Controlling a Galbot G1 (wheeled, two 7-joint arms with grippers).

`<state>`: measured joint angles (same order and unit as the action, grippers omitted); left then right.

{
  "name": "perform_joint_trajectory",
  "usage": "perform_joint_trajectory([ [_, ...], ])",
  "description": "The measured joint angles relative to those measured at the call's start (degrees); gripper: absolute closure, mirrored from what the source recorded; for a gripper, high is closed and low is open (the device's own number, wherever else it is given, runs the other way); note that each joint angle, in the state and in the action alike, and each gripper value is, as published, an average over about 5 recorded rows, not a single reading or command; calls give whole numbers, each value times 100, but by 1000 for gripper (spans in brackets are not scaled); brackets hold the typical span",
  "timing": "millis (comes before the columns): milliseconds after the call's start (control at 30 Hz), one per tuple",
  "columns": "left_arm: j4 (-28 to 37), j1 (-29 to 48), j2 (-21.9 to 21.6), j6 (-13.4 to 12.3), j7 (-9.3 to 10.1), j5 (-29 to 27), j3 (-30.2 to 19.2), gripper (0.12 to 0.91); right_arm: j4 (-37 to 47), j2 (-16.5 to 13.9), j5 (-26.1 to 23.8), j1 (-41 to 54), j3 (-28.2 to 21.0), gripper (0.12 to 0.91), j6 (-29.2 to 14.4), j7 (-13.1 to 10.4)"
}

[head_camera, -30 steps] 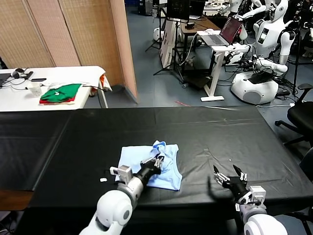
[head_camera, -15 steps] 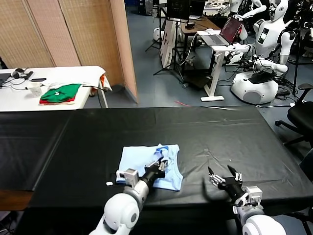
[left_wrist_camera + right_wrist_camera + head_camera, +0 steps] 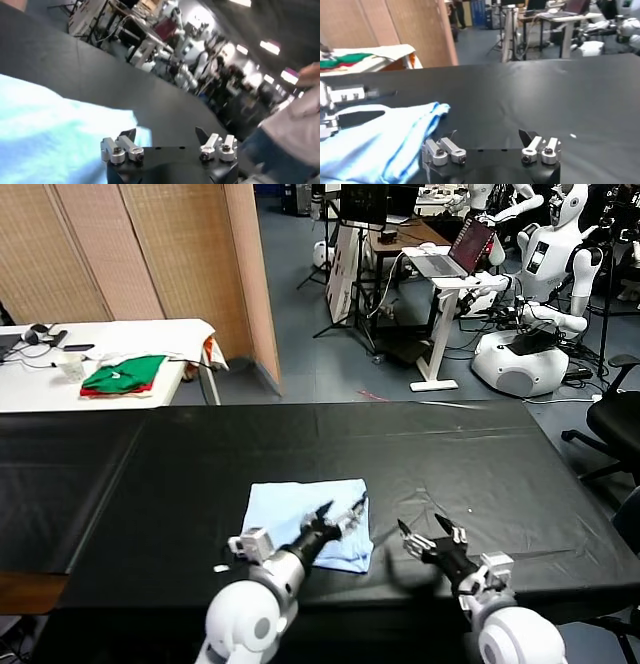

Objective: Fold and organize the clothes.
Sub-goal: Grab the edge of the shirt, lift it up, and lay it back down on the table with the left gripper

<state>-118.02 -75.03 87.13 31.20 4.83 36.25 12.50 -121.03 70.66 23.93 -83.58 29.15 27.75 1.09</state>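
The light-blue T-shirt [image 3: 282, 506] will come along as one folded bundle when I pull its side, because the layers lie stacked along the front edge [image 3: 345, 567].
The clothes are one pale light-blue T-shirt [image 3: 297, 511], lying flat as a folded rectangle on the black table [image 3: 450, 454] near its front edge. My left gripper [image 3: 343, 513] hovers over the shirt's right edge, open, with nothing between its fingers. In the left wrist view the shirt [image 3: 45, 135] spreads out beside the open left gripper [image 3: 165, 133]. My right gripper [image 3: 428, 535] is open just right of the shirt, apart from it. The right wrist view has the shirt [image 3: 375, 142] off to one side of the open right gripper [image 3: 487, 135], with the left gripper [image 3: 345, 97] beyond.
A white side table [image 3: 30, 389] at the back left holds a small green and red garment pile [image 3: 124, 374]. Behind the black table are a wooden screen [image 3: 150, 249], a laptop stand [image 3: 450, 269] and other robots [image 3: 535, 294]. An office chair [image 3: 615, 419] stands at the right.
The left gripper opened and let go of the raised shirt fold, which now lies flat. The left gripper shifted right over the shirt's edge. The right gripper moved left toward the shirt.
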Motion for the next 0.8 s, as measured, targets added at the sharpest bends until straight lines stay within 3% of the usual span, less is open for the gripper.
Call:
perform_joint_trajectory([
  [167,-113,-120,-292,-296,-168,-698,371,123,164,49,-209,405,-450,118,90,-37],
  [467,-252,-460,-807,-435,-183,-1311,991,123,292,160,-216,698,-1113,118,248,-43],
  [800,285,-415,-761,-758,-461,-765,1542,123,-30,32,-71,425,-911,118,155,-46],
])
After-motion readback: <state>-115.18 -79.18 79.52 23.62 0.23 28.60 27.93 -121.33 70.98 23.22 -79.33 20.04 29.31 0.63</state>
